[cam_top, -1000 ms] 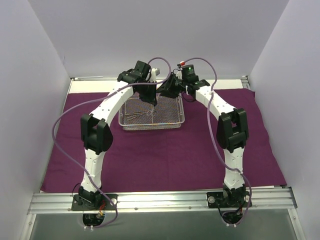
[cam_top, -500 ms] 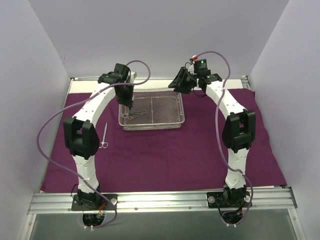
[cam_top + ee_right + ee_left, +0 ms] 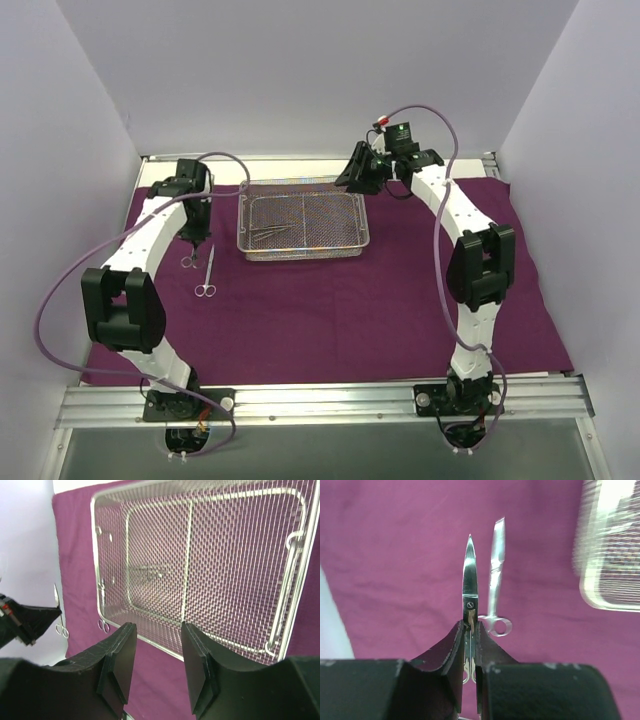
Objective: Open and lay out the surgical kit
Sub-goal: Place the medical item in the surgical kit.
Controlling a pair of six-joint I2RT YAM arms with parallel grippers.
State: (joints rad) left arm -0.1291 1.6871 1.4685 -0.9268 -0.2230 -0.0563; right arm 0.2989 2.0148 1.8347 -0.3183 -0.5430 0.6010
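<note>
The small scissors (image 3: 470,582) point away, the same as the ring-handled instrument, so my left gripper should keep moving them down until they touch the open cloth (image 3: 183,284) beside that instrument.
The dark purple cloth (image 3: 330,300) lies spread flat with the silver mesh tray (image 3: 355,243) on its far middle. Slim instruments (image 3: 272,232) lie in the tray's left half, also visible through the mesh (image 3: 145,571). My left gripper (image 3: 194,238) hangs left of the tray, shut on a pair of small scissors (image 3: 470,575) whose blades point away and whose shanks sit between the fingers (image 3: 451,650). A second ring-handled instrument (image 3: 496,575) lies on the cloth just beside it (image 3: 207,275). My right gripper (image 3: 157,650) is open and empty above the tray's far right corner (image 3: 357,172).
White walls close in the left, right and back. A bare strip of white table (image 3: 200,170) shows behind the cloth. A metal rail (image 3: 320,400) with both arm bases runs along the near edge. Purple cables loop off both arms.
My left arm has swung left from above the tray to over the cloth, carrying the scissors. My right gripper has drawn back a little toward the tray's far right corner.
</note>
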